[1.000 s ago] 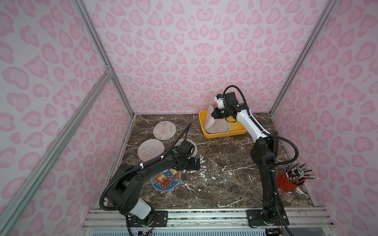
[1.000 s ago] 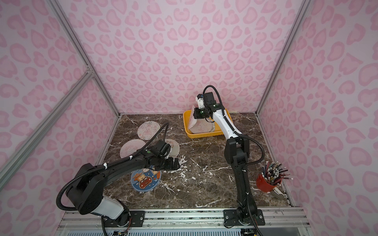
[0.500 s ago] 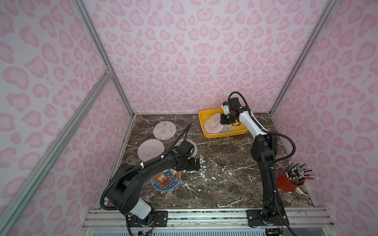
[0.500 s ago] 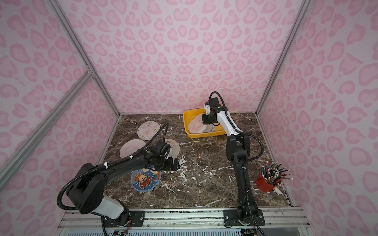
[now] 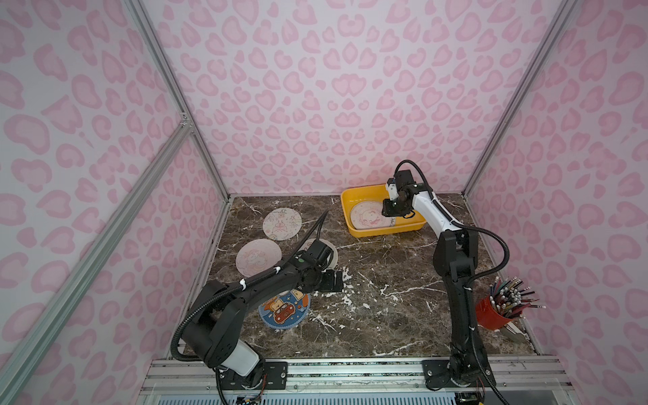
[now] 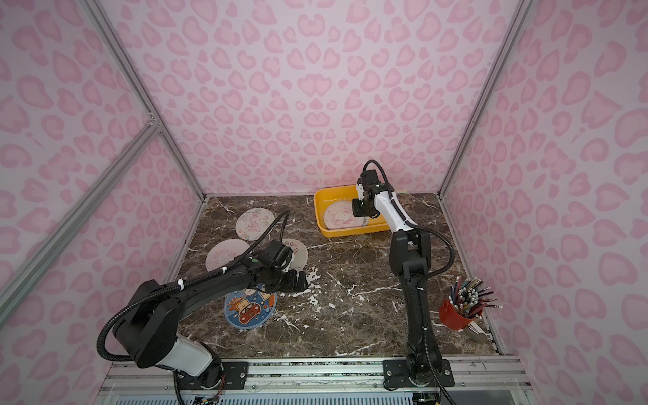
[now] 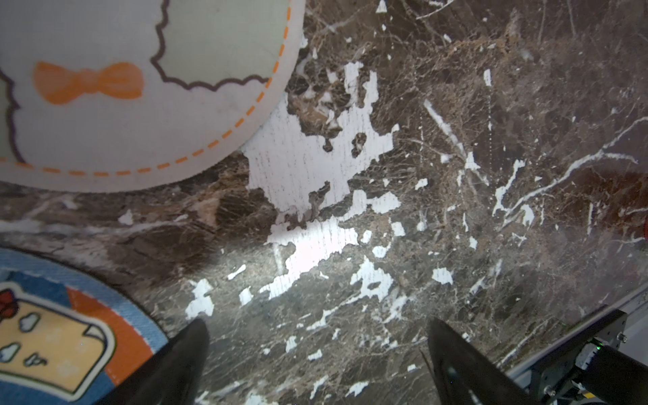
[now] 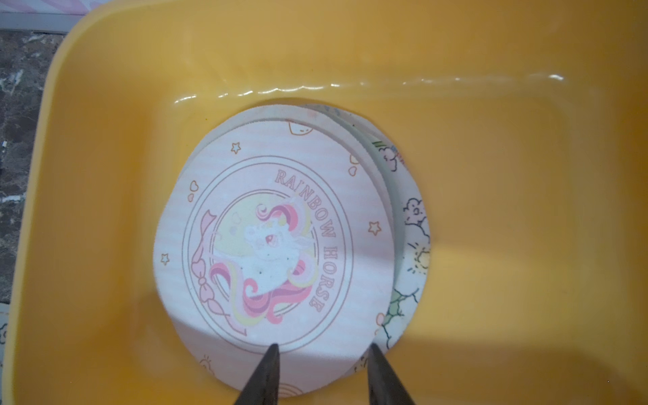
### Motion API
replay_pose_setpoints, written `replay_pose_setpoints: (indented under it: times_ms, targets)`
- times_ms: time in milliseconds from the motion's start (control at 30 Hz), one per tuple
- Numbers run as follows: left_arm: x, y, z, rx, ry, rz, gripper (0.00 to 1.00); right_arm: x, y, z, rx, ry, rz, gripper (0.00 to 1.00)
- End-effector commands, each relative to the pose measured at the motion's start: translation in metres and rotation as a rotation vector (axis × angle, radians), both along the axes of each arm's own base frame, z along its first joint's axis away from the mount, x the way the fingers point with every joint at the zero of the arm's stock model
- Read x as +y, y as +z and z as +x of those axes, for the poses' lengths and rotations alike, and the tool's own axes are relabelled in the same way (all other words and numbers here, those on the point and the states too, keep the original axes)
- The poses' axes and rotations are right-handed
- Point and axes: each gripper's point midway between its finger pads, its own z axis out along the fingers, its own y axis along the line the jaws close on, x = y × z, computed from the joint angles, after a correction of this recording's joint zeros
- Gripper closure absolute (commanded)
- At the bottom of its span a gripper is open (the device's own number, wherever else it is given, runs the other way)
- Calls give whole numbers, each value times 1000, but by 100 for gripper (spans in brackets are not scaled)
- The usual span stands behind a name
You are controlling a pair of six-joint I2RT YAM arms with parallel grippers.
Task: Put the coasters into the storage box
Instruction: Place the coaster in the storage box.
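Note:
The robot's left gripper should slide the pale coaster (image 6: pixel 299 252) across the open marble (image 6: pixel 330 266) to meet the right gripper, because the coaster lies flat and far from the right gripper.
The yellow storage box (image 5: pixel 385 233) (image 6: pixel 354 232) stands at the back of the marble table. A stack of coasters lies flat inside it, topped by a pink unicorn coaster (image 8: pixel 273 238) (image 5: pixel 366 215). My right gripper (image 8: pixel 322 347) (image 5: pixel 394 210) hovers just over the stack's edge, open, with nothing between its fingers. On the table lie a butterfly coaster (image 5: pixel 282 224), a pink coaster (image 5: pixel 257 257), a pale coaster with an orange dashed edge (image 7: pixel 140 87) and a blue-rimmed coaster (image 5: pixel 285 310) (image 7: pixel 52 333). My left gripper (image 7: pixel 317 322) (image 5: pixel 336 280) is open over bare marble between the last two.
A red cup of pencils (image 5: pixel 491 314) stands at the table's right front corner. Pink patterned walls close in the back and both sides. The left arm (image 5: pixel 266 280) stretches over the blue-rimmed coaster and part of the pale one.
My right gripper carried the tilted unicorn coaster over the box, lowered it flat onto the stack and opened, letting it go. The left arm has not moved.

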Motion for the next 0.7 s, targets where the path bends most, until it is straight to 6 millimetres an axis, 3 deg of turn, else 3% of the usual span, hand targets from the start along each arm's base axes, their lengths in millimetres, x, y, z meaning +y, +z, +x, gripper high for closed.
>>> replay_pose_setpoints:
  times_ms: [0, 167, 300, 533, 667]
  targets:
    - [1, 5, 3, -18, 1, 4, 0, -5, 6, 4, -30, -26, -11, 48]
    - [3, 8, 5, -28, 4, 11, 0, -1, 19, -5, -43, -19, 25, 42]
    - [7, 10, 9, -40, 16, 19, 0, 7, 30, -23, -54, -3, 72, 37]
    - [26, 20, 32, -80, 38, 53, 0, 35, 37, -84, -40, 65, 153, 21]
    - [45, 27, 57, -111, 56, 89, 0, 53, 34, -126, -20, 103, 198, 14]
